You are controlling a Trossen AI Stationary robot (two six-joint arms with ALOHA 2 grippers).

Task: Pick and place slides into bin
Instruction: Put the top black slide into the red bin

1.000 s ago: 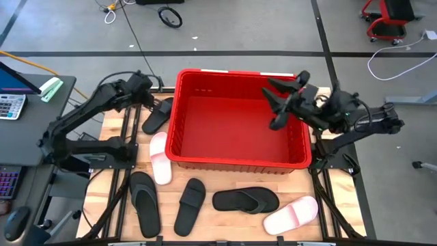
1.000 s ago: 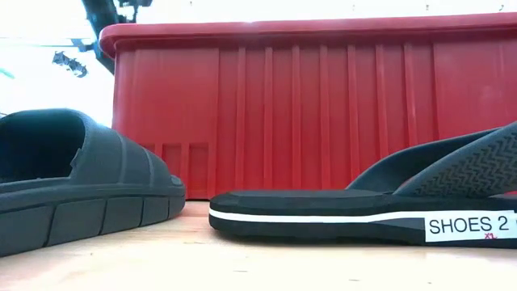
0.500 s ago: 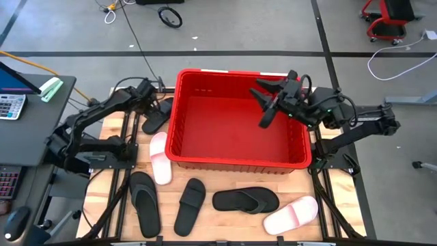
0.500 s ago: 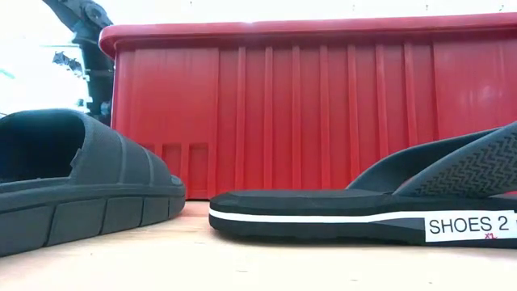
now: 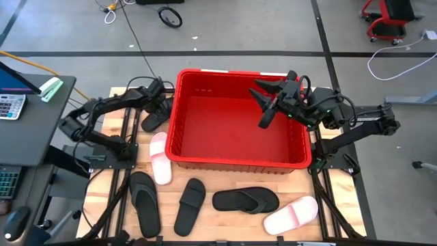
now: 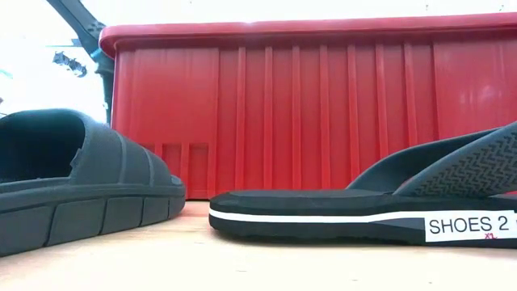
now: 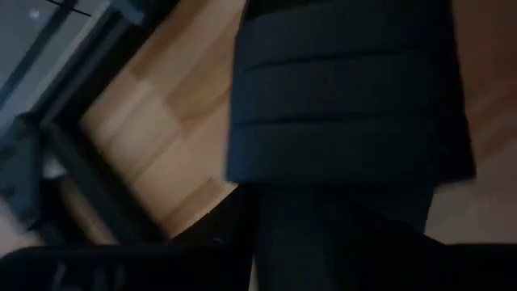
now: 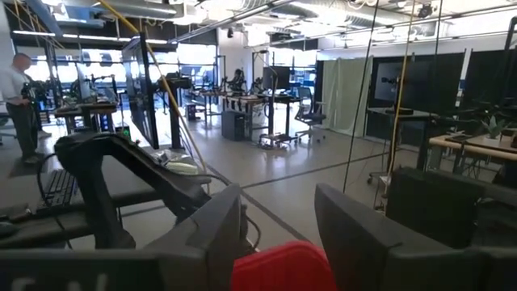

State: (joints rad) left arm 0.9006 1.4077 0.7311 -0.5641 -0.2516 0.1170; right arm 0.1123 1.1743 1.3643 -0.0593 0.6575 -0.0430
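Note:
The black slide's broad band (image 7: pixel 347 105) reaches across both fingers of my left gripper. I should open, move one finger past the slide's side edge (image 7: pixel 231 153) and grip there.
The red bin (image 5: pixel 179 116) stands mid-table, and I see no slide inside it. A black band-strapped slide (image 5: pixel 156 116) lies flat beside the bin's left wall. My left gripper (image 5: pixel 160 98) hangs just over its far end, and its ribbed band (image 7: pixel 339 105) fills the left wrist view. My right gripper (image 5: pixel 268 104) is open and empty above the bin's right half, with the bin's rim (image 8: pixel 283 271) showing beyond its fingers. Two pink slides (image 5: pixel 159 157) (image 5: pixel 291 213) and three black ones (image 5: pixel 145 201) (image 5: pixel 190 205) (image 5: pixel 246 200) lie on the table's near part.
The low view shows the bin's ribbed near wall (image 6: pixel 323 105), a black band slide (image 6: pixel 73 178) and the black thong slide (image 6: pixel 363 214) right in front of it. A desk with a calculator (image 5: pixel 10 106) stands left of the table. A person (image 8: pixel 12 89) stands far off.
My left gripper has moved toward the table's right edge and down, from left of the bin's far corner to just over the black slide beside the bin. My right gripper has shifted a little toward the table's left over the bin, then stayed.

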